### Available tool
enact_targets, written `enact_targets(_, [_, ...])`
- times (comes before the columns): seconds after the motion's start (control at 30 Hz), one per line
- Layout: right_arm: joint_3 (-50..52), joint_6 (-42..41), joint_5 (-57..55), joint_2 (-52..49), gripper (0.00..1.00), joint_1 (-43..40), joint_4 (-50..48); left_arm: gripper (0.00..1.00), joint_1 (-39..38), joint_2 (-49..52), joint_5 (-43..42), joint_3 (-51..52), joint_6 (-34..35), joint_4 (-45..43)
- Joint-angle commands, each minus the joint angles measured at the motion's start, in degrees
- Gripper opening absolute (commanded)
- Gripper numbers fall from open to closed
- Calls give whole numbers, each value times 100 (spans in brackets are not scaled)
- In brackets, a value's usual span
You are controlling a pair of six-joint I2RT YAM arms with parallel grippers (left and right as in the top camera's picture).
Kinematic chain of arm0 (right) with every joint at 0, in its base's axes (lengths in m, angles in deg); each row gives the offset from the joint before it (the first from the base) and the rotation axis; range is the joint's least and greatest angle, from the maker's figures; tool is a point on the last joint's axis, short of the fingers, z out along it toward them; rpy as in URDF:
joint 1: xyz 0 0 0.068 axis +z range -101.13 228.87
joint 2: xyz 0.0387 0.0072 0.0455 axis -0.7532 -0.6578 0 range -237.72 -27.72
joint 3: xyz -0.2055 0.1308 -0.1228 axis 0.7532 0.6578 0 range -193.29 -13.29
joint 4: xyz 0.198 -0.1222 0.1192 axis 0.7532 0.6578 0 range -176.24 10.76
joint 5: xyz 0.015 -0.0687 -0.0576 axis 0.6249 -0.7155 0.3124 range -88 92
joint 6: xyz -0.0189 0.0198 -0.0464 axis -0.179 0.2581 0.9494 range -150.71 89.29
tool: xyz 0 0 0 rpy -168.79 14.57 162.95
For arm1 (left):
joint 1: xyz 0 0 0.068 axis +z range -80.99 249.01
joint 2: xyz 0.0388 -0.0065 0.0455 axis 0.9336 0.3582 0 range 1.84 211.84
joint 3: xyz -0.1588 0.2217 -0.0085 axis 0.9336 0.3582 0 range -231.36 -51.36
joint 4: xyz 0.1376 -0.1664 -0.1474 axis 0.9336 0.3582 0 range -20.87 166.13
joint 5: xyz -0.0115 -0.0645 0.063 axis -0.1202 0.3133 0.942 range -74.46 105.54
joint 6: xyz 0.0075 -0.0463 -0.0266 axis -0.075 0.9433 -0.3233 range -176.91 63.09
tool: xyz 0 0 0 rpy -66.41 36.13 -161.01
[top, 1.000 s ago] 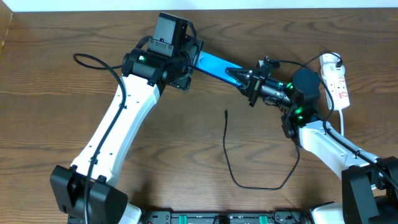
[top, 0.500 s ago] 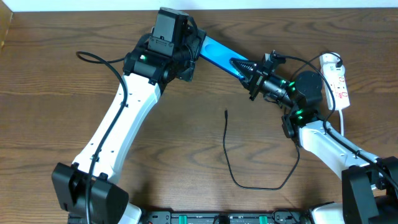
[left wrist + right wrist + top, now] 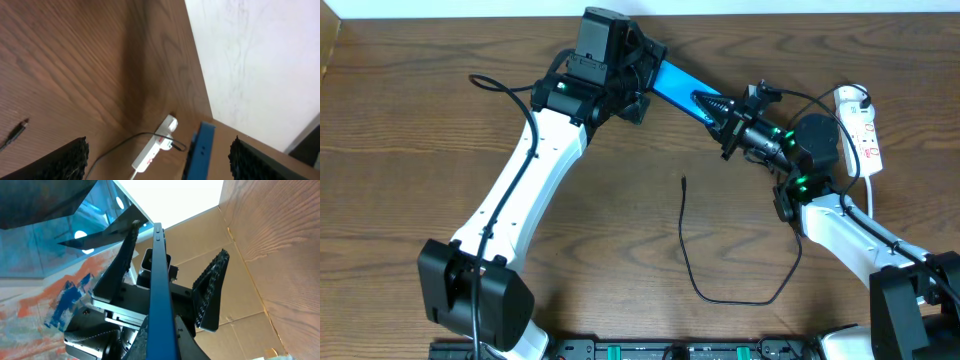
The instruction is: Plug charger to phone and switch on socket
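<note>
The phone's loose end (image 3: 203,137) is close to one finger of the robot's open left gripper, so next the left gripper centres itself on the phone before it closes to take the phone over.
My right gripper (image 3: 705,105) is shut on one end of the phone (image 3: 675,88), a slim blue slab tilted on its edge above the table. Its other end reaches between the fingers of my left gripper (image 3: 642,80), which stands open around it. In the left wrist view the phone (image 3: 200,150) sits close to the right finger (image 3: 260,160) without touching either pad. The charger (image 3: 684,240) lies loose on the table, its plug tip (image 3: 684,181) pointing away from me. The white socket (image 3: 860,125) lies at the far right; it also shows in the left wrist view (image 3: 152,150).
The table's far edge (image 3: 770,14) runs just behind both grippers, with a white wall beyond it. The left arm's thick black cable (image 3: 500,85) loops over the table at the left. The right arm's body (image 3: 815,145) lies between the phone and the socket.
My left gripper has moved right and toward the far edge, staying open around the phone's end. The right gripper swung the phone's far end the same way, then held still.
</note>
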Motion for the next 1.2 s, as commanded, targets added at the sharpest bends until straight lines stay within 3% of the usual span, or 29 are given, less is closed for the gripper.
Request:
enact_targets(0.0, [-90,-37,-72,28,1,-13,-83,89,13,42,-105,-11,-146,-98])
enact_targets(0.07, [-90,-37,-74,31,1,-13,-92,86,13,55,-105,-11,-142,-149])
enact_targets(0.2, [-90,-37,-66,28,1,-13,-92,45,13,70,-105,-11,-144,-227])
enact_targets(0.23, [-90,-37,-68,31,1,-13,-92,44,13,70,-105,-11,-140,-234])
enact_targets(0.3, [-90,-37,-92,28,1,-15,-107,47,13,70,-105,-11,-144,-249])
enact_targets(0.37, [-90,-37,-164,31,1,-20,-136,65,13,70,-105,-11,-146,-251])
enact_targets(0.4, [-90,-37,-212,28,1,-20,-157,80,13,70,-105,-11,-149,-260])
enact_targets(0.47, [-90,-37,-293,28,1,-20,-177,90,13,70,-111,-11,-251,-341])
enact_targets(0.9, [-90,-37,-476,28,1,-72,-177,92,13,72,-404,-7,-1117,-785])
enact_targets(1.17, [-90,-37,-518,28,1,-155,-197,89,13,85,-330,72,-1001,-824])
